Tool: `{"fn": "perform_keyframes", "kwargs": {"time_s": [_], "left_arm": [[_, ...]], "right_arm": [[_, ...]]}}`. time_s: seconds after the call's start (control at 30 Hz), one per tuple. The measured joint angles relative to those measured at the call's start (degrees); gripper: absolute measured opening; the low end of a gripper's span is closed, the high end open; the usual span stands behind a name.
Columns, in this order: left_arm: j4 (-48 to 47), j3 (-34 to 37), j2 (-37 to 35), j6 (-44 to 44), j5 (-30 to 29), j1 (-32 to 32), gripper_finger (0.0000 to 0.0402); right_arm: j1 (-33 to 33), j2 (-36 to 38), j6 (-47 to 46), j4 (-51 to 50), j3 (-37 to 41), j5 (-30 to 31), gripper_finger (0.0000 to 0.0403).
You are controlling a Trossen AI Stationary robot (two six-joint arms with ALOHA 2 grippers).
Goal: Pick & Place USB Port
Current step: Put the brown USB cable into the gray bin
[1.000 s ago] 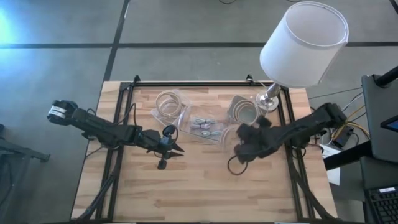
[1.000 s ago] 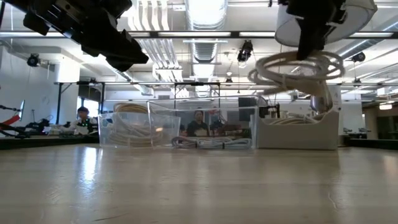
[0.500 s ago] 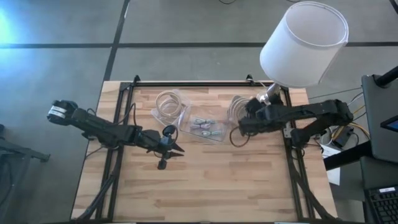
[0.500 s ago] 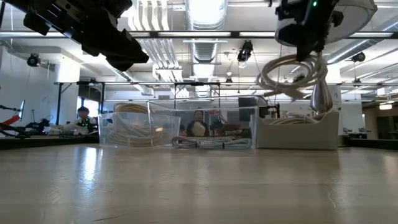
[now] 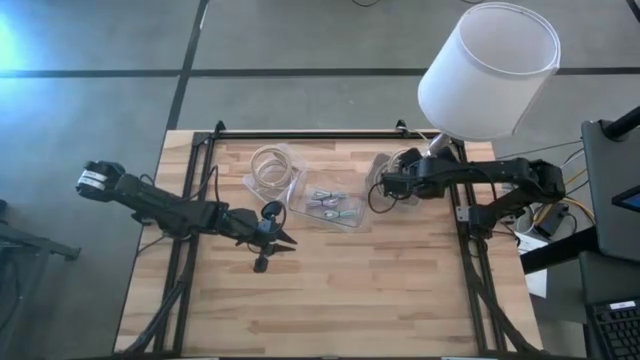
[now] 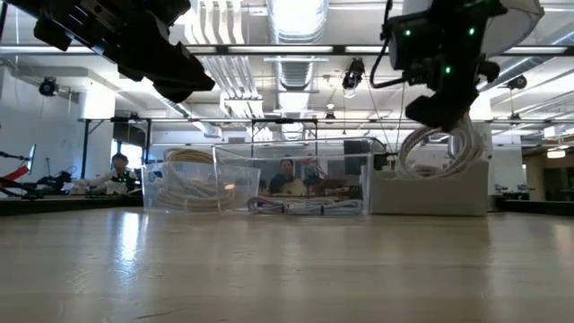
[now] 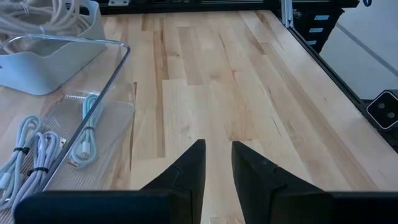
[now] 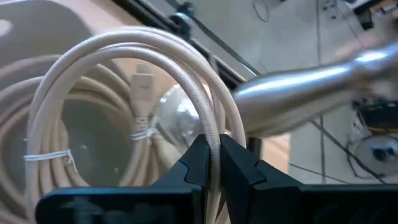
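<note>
The beige coil's side hangs over the bin's edge by the lamp's metal stem, so my right gripper should move the coil back over the bin's middle [image 8: 87,134] and lower it.
My right gripper [image 5: 388,186] is shut on a coil of beige USB cable [image 8: 124,74], tied with a thin band. It hovers over the white bin [image 5: 400,170] at the table's far right, beside the lamp's metal stem [image 8: 298,87]. In the low view the coil [image 6: 439,148] hangs under the gripper, its lower loops level with the bin's rim [image 6: 430,179]. More beige coils [image 8: 37,143] lie in the bin. My left gripper [image 7: 217,163] waits above the table's middle left, open by a narrow gap, touching nothing. My right gripper pinches several strands of the beige coil [image 8: 211,140] between its two fingers, which lie across the strands. The fingers come from above, slanting toward the far edge. The coil is lifted and hangs below the fingers [image 6: 439,112]; whether its lower loops touch the bin, I cannot tell.
A clear tray [image 5: 325,205] of small bundled light-blue cables [image 7: 37,162] sits in the middle. Another clear tray [image 5: 272,168] with a coiled cable stands at the far side. The lamp's white shade [image 5: 488,70] overhangs the far right corner. Bare wood [image 5: 330,300] lies toward the near edge.
My right gripper has carried the coil from the table's middle right toward the far edge, over the white bin, and has come down. The coil, which lay spread nearly flat under the gripper, now hangs down at the bin.
</note>
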State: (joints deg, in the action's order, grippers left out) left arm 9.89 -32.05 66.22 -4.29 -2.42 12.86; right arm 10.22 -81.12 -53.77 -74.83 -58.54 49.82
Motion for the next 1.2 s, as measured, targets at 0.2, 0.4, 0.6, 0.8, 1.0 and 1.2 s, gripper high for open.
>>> {"fn": "perform_keyframes", "kwargs": {"time_s": [0.2, 0.4, 0.6, 0.8, 1.0, 1.2], "left_arm": [[0.0, 0.0, 0.0, 0.0, 0.0, 0.0, 0.008], [0.0, 0.0, 0.0, 0.0, 0.0, 0.0, 0.008], [0.0, 0.0, 0.0, 0.0, 0.0, 0.0, 0.008], [0.0, 0.0, 0.0, 0.0, 0.0, 0.0, 0.008], [0.0, 0.0, 0.0, 0.0, 0.0, 0.0, 0.008], [0.0, 0.0, 0.0, 0.0, 0.0, 0.0, 0.008]], "right_arm": [[1.2, 0.0, 10.5, 17.3, 5.2, -1.4, 0.0023], [1.6, 0.1, 14.7, 21.2, 6.3, -3.2, 0.0023], [1.6, 1.8, 15.5, 19.7, 3.1, -3.1, 0.0023], [1.5, 4.7, 15.4, 19.4, -0.1, -4.3, 0.0023], [1.4, 4.7, 13.8, 20.5, 1.8, -5.4, 0.0023], [1.4, 1.3, 13.7, 21.7, 4.7, -10.0, 0.0023]]}}
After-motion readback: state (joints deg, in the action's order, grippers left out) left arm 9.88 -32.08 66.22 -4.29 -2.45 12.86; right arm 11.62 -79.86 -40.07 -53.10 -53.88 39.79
